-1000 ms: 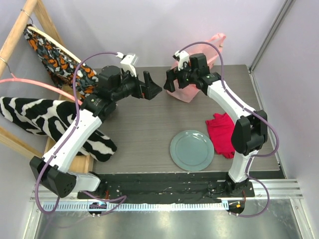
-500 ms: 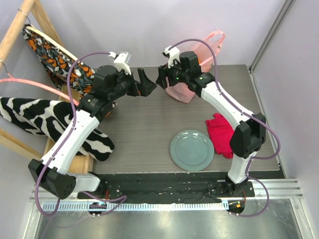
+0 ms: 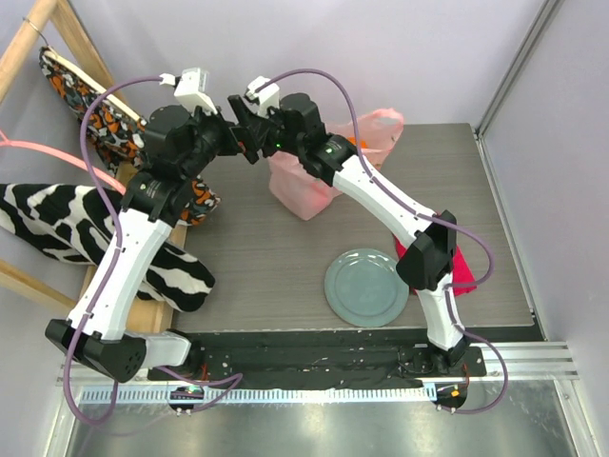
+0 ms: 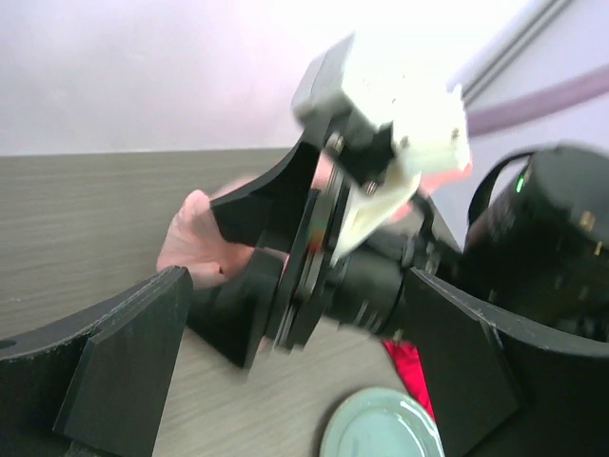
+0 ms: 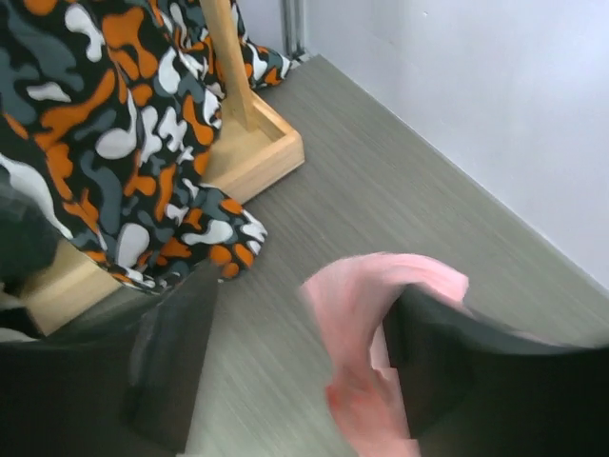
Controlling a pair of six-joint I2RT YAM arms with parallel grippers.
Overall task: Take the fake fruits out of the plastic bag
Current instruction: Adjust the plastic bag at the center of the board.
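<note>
My gripper will make the bag (image 3: 304,195) open wide and show an orange fake fruit when it pulls the bag's rim, because orange (image 3: 357,143) shows at the plastic bag's opening.
The pale-pink plastic bag (image 3: 306,188) hangs stretched from my right gripper (image 3: 249,122) down to the table's back. In the right wrist view the jaws (image 5: 314,371) stand wide apart and a fold of the bag (image 5: 381,314) drapes against the right finger (image 5: 476,381). My left gripper (image 3: 231,145) is open and empty, raised close in front of the right gripper. In the left wrist view its fingers (image 4: 124,362) frame the right gripper (image 4: 266,267) and the bag (image 4: 195,238) behind it. A bit of something orange shows in the bag's opening; the bag hides the rest.
A grey-green plate (image 3: 366,288) lies at the front centre, also in the left wrist view (image 4: 381,428). A magenta-red cloth (image 3: 463,271) lies right of it. A wooden rack with a camouflage cloth (image 3: 90,105) (image 5: 95,124) and a zebra cloth (image 3: 57,224) stands at the left.
Both grippers have risen and moved left toward the rack. The right gripper has carried the bag's edge with it, pulling the bag leftward across the table's back.
</note>
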